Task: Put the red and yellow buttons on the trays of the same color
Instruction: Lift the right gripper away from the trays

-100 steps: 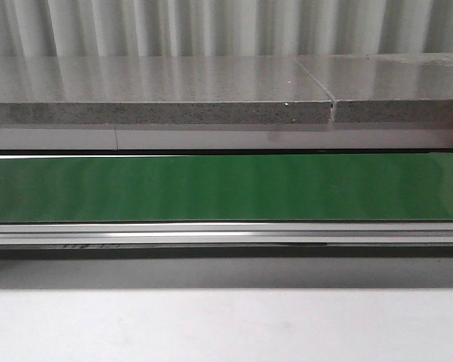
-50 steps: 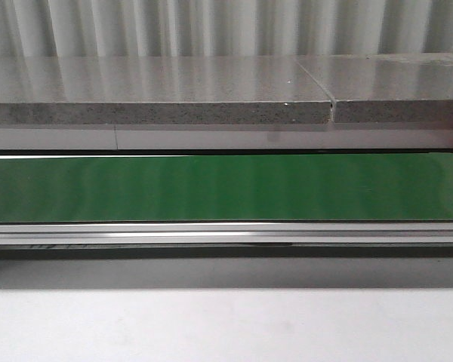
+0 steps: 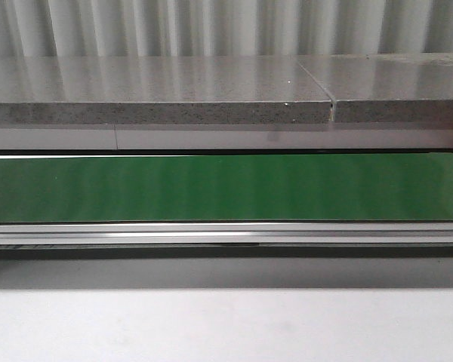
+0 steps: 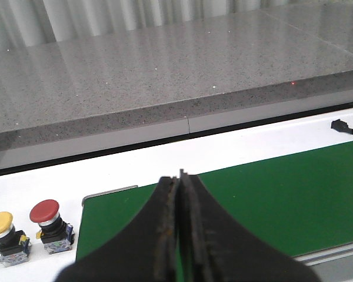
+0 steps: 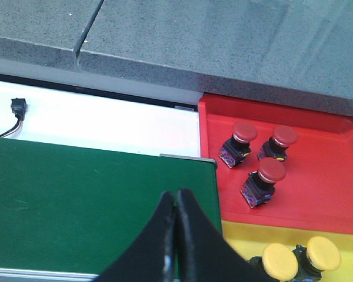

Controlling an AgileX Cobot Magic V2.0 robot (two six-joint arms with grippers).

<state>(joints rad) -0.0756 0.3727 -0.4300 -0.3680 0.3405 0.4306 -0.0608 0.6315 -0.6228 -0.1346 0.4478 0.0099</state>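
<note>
The red button (image 4: pixel 45 212) should be picked up first by my left gripper, because my right gripper is next to the trays (image 5: pixel 317 202), at the far end of the belt from the loose buttons.
In the left wrist view, a red button (image 4: pixel 46 211) and a yellow button (image 4: pixel 0 224) stand side by side on the white table, just off the end of the green belt (image 4: pixel 265 194). My left gripper (image 4: pixel 180 176) is shut and empty over that belt. In the right wrist view, the red tray (image 5: pixel 335 200) holds three red buttons (image 5: pixel 271 170), and the yellow tray (image 5: pixel 241 235) holds two yellow buttons (image 5: pixel 280 260). My right gripper (image 5: pixel 176 195) is shut and empty above the belt's other end, beside the trays.
The green belt (image 3: pixel 226 187) runs across the front view with an aluminium rail (image 3: pixel 226 234) before it and a grey stone ledge (image 3: pixel 158 98) behind. A black cable plug (image 5: pixel 18 108) lies on the white surface behind the belt.
</note>
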